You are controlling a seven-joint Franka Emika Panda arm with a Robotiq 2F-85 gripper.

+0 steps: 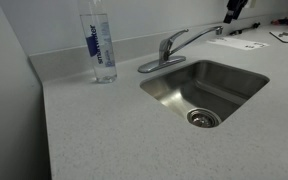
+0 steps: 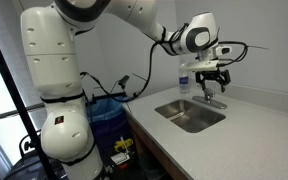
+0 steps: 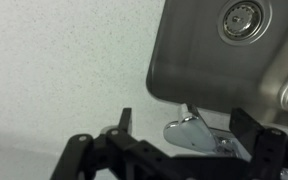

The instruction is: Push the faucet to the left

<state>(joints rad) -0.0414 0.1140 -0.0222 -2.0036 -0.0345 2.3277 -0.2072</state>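
The thin spout [image 1: 198,37] is joined to a round body [image 1: 165,50] above a flat plate. The spout will therefore turn around toward the bottle when I push.
The chrome faucet [image 1: 168,52] stands on the counter behind the steel sink [image 1: 234,78]. Its thin spout points along the sink's back edge toward my gripper [image 1: 232,14], which hangs just above the spout's end at the frame's top edge. In an exterior view my gripper [image 2: 213,77] hovers right over the faucet [image 2: 209,98]. In the wrist view the shiny faucet [image 3: 190,131] lies between my two spread black fingers [image 3: 187,122], which do not touch it. The gripper is open and empty.
A tall clear water bottle [image 1: 102,45] stands on the speckled counter [image 1: 94,130] beside the faucet, near the back wall. Papers [image 1: 239,43] lie on the counter beyond the sink. A blue bin [image 2: 106,118] sits by the robot's base.
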